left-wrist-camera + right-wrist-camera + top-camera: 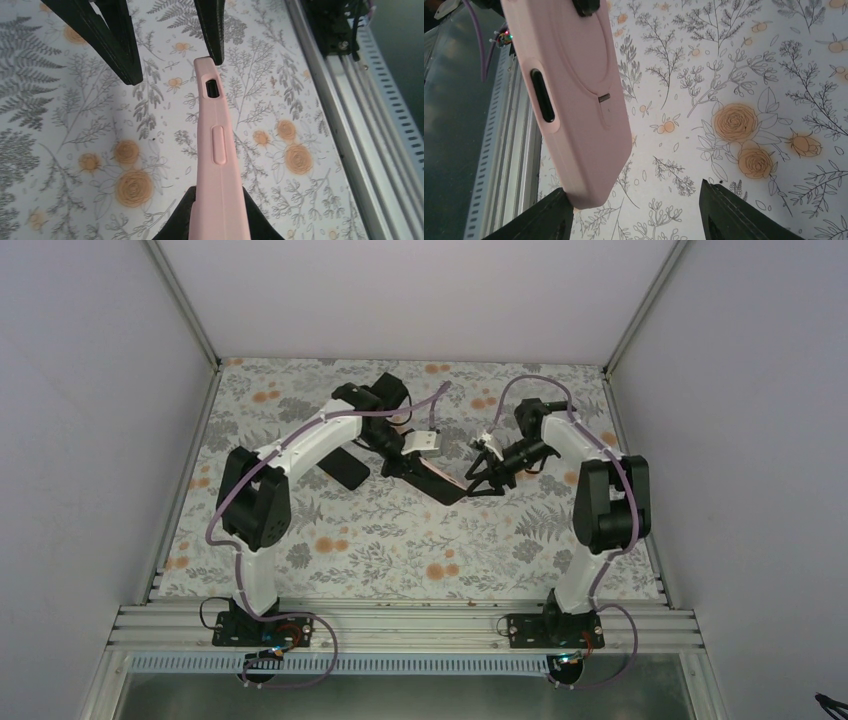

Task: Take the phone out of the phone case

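Observation:
The pink phone case's corner goes around the phone where my right gripper's finger is resting, so next my right gripper moves back first and then pries that corner's rim away.
A pink phone case hangs edge-on above the floral table, with my left gripper shut across its thickness. In the top view the case shows a dark face, which looks like the phone still inside it. My right gripper is open at the case's free end. One of its fingers sits against the case's corner and the other stands well apart from it. The case's back shows a ring mark and a side cut-out. In the left wrist view the right gripper's fingers flank the case's tip.
A floral cloth covers the table. An aluminium rail runs along the near edge by both arm bases. White walls close in the left, right and back. A dark patch lies on the cloth under the left arm.

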{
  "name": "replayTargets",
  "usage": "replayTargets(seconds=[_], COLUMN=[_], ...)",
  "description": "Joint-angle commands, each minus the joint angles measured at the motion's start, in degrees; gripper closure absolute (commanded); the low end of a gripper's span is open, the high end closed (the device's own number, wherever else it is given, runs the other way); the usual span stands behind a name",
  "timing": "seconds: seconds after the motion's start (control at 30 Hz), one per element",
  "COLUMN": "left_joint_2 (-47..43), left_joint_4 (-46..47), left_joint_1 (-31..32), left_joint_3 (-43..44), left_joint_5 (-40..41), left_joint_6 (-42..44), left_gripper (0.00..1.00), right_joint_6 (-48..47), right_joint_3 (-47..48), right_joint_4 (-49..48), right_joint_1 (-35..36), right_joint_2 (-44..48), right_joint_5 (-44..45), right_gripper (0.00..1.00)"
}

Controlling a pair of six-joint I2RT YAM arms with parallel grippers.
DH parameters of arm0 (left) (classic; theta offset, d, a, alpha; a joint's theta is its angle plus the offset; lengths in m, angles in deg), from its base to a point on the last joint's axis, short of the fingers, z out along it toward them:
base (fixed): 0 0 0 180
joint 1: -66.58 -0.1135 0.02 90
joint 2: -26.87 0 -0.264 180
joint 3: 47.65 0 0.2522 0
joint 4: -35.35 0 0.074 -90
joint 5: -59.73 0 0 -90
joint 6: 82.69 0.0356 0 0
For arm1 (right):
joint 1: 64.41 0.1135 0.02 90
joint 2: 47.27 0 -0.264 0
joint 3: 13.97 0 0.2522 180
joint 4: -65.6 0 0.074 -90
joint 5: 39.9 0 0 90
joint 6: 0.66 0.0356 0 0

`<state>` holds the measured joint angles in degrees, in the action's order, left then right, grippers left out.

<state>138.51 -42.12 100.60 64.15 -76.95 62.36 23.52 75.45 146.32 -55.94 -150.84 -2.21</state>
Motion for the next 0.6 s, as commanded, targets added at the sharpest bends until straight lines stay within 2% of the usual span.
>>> replayTargets(seconds=[0.0, 0.2, 0.4, 0.57], left_joint_2=[-4.7, -4.7, -4.9, -3.2], left_joint_4=[-11.8, -14.0, -14.0, -13.9], left_joint_1=[5.1, 5.3, 5.4, 4.9], left_joint_3=[2.5, 4.1, 3.7, 4.3], left_joint_5=[-11.7, -13.2, -14.4, -12.3], left_joint_6=[5.8, 6.7, 6.9, 7.1], left_gripper=[0.98, 0.98, 0.98, 0.98], right_joint_6=[-3.0, -2.1, 1.4, -0.5], right_joint_3=[8.4, 11.6, 9.1, 9.7], right_joint_4=[-5.2, -8.6, -18.8, -13.5], right_joint_1=[-3.8, -4.4, -5.6, -5.6], right_joint_2=[-5.6, -9.2, -7.4, -5.4], right_joint_5=[6.5, 10.7, 14.8, 13.0], right_gripper=[0.36, 0.38, 0.38, 0.36])
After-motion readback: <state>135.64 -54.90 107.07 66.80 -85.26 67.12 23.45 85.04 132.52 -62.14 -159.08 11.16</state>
